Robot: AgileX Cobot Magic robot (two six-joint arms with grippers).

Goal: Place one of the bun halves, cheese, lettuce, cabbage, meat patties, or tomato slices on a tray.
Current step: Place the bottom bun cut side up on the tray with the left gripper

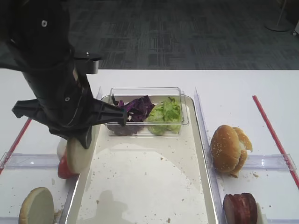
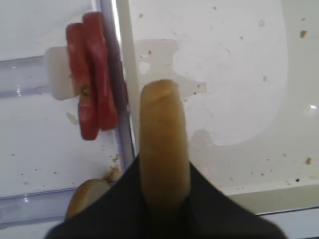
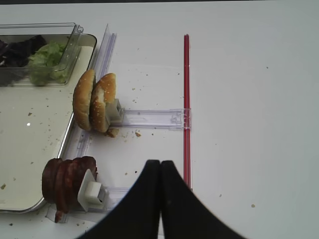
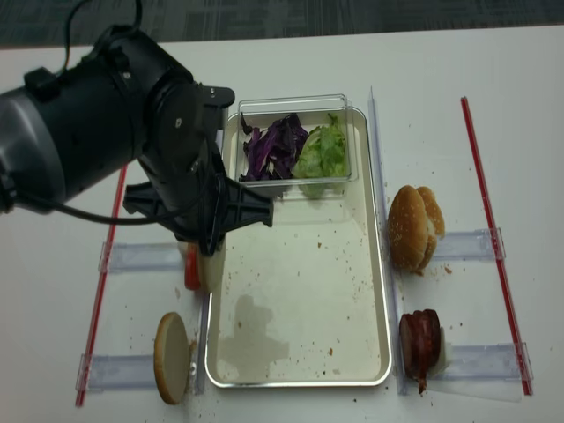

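Note:
My left gripper is holding the bun half on edge (image 1: 79, 156) above the tray's rim. I should move the bun half over the tray's middle (image 4: 300, 278) and lower it at a slant so it lies flat.
My left gripper (image 2: 163, 165) is shut on a bun half (image 2: 164, 134), held on edge just above the left rim of the tray (image 1: 149, 186). From outside, the held bun half (image 1: 78, 154) hangs under the big black arm. Tomato slices (image 2: 92, 84) stand on edge just left of the rim. Another bun half (image 1: 36, 205) stands at the front left. Cabbage (image 1: 138, 108) and lettuce (image 1: 166, 112) lie in a clear box at the tray's back. Meat patties (image 3: 67, 181) stand right of the tray, near my right gripper (image 3: 160, 165), which is shut and holds nothing. No cheese is in view.
Two sesame-seeded buns (image 3: 94, 99) stand on edge in a clear holder right of the tray. Red strips (image 3: 187, 99) run along the table on both sides. Clear plastic rails (image 1: 32, 160) hold the food on the left. The left arm (image 4: 132, 150) hides the table's back left.

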